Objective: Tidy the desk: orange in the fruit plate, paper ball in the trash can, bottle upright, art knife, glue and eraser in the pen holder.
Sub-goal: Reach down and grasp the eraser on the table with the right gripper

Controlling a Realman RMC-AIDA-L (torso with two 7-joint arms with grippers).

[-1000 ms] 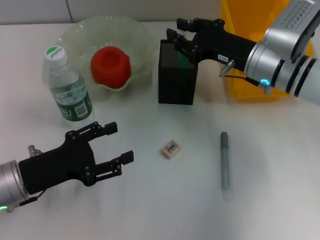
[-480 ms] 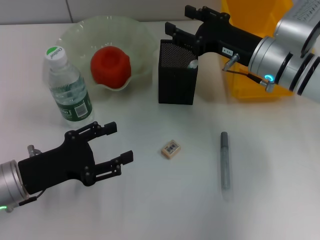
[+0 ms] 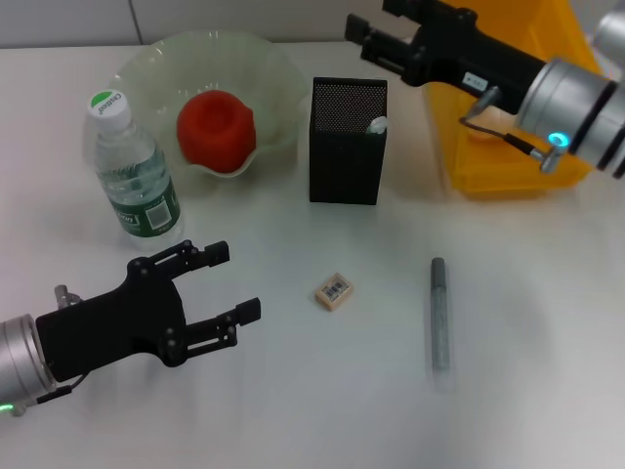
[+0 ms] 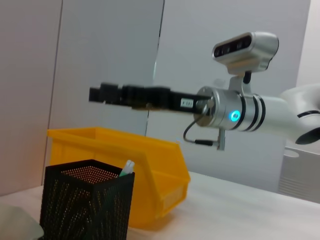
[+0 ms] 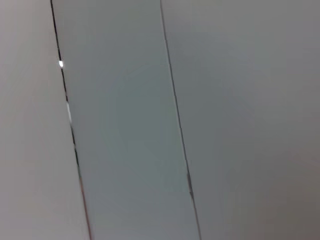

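Note:
The eraser is lying clear [image 3: 334,291] of the pen holder and art knife. My open right gripper keeps going down to the eraser and closes on its sides [image 3: 332,301].
The orange [image 3: 215,130] lies in the pale-green fruit plate [image 3: 146,63]. To the plate's left the bottle [image 3: 132,176] stands upright. The black mesh pen holder [image 3: 347,147] [image 4: 87,205] has the glue's white tip [image 3: 376,125] [image 4: 126,167] sticking out of it. The eraser [image 3: 333,291] and the grey art knife [image 3: 439,313] lie on the table. My right gripper [image 3: 376,20] [image 4: 107,93] hangs open and empty, high behind the holder. My left gripper [image 3: 236,281] rests open at the front left, left of the eraser. The paper ball shows partly in the yellow trash can.
The yellow trash can [image 3: 508,147] [image 4: 125,165] stands at the back right, beside the pen holder and under my right arm. White table surface lies between the eraser and the art knife.
My right gripper has let go of the glue into the pen holder and has risen and drawn back toward the far right. The left arm has not moved.

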